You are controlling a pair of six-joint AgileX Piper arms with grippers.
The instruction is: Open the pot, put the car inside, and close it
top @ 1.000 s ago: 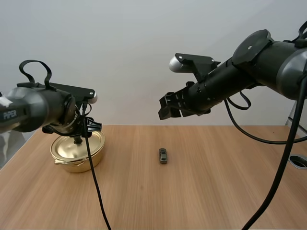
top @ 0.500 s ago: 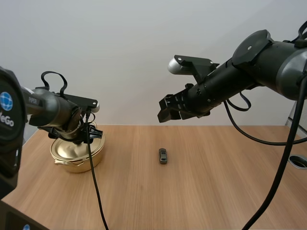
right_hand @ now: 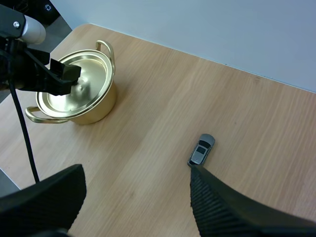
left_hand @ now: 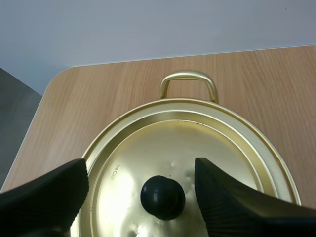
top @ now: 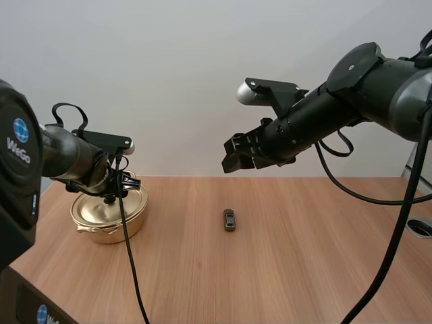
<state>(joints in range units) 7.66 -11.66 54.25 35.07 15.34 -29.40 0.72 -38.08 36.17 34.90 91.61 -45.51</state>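
Observation:
My gripper is to lift the lid's knob; the lid's rim (top: pixel 96 210) runs clear of the pot's handle (left_hand: pixel 187 74), so I expect the lid to come off freely, leaving the pot behind.
A gold pot (top: pixel 108 217) stands at the table's left with its lid (left_hand: pixel 197 143) on and a black knob (left_hand: pixel 163 196) in the middle. My left gripper (top: pixel 112 190) hangs just over the lid, open, and its fingers (left_hand: pixel 49 190) stand on either side of the knob without touching it. A small grey toy car (top: pixel 229 219) lies on the wood mid-table. My right gripper (top: pixel 233 152) is held high above the car, open and empty. From the right wrist view the car (right_hand: pixel 201 149) lies beyond its fingers (right_hand: pixel 217 207), with the pot (right_hand: pixel 79 96) farther off.
The pot stands close to the table's left edge and rounded back corner (left_hand: pixel 64 74). Bare wood (top: pixel 175 229) separates pot and car. A dark round fitting (top: pixel 421 227) sits at the table's far right edge.
My left arm has reached forward and its gripper has settled lower over the lid. The right arm, the car and the pot have hardly moved.

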